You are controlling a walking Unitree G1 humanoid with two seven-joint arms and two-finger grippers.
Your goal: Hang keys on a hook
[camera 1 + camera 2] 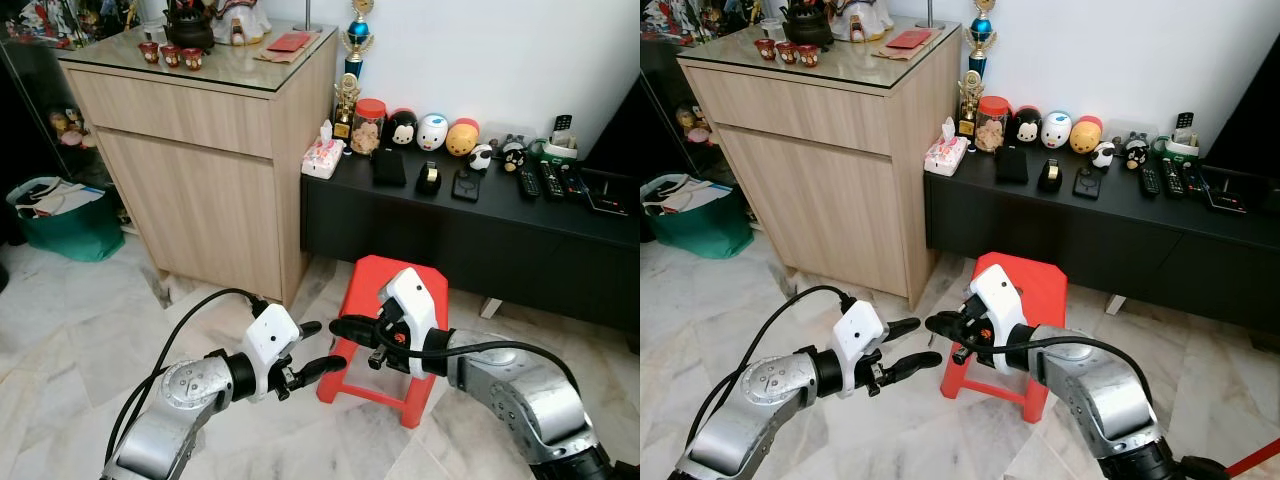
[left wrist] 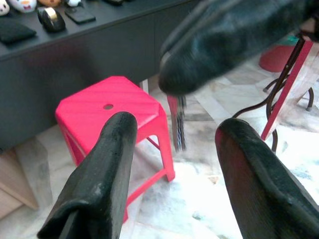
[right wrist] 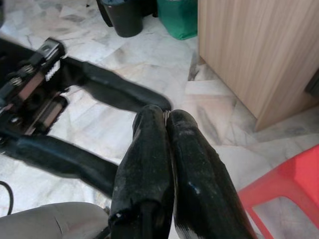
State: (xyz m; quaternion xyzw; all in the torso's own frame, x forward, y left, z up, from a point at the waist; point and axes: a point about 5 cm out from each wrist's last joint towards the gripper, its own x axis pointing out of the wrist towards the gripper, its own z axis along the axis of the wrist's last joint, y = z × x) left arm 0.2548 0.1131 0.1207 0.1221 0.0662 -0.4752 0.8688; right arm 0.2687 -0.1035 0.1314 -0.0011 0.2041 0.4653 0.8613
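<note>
The keys [image 2: 179, 124] hang close together under the robot's right gripper, so their hidden ring [image 2: 174, 83] will stick out past the left gripper's fingers when the robot carries them.
My right gripper [image 1: 337, 325] is shut on a small bunch of metal keys [image 2: 177, 124], which hang down from its fingertips. A thin sliver of the keys' metal [image 3: 166, 114] shows between the pressed pads in the right wrist view. My left gripper [image 1: 322, 346] is open just to the left of the right fingertips. Its two black fingers [image 2: 114, 149] stand either side of the hanging keys without touching them. Both grippers hover over the marble floor in front of a red plastic stool [image 1: 400, 290].
A tall wooden cabinet [image 1: 200, 170] stands at the left, a low black bench [image 1: 470, 220] with figurines and remotes along the wall behind the stool. A green bag [image 1: 60, 225] sits on the floor at far left. A red-edged table with dark metal legs [image 2: 286, 84] is to the right of the stool.
</note>
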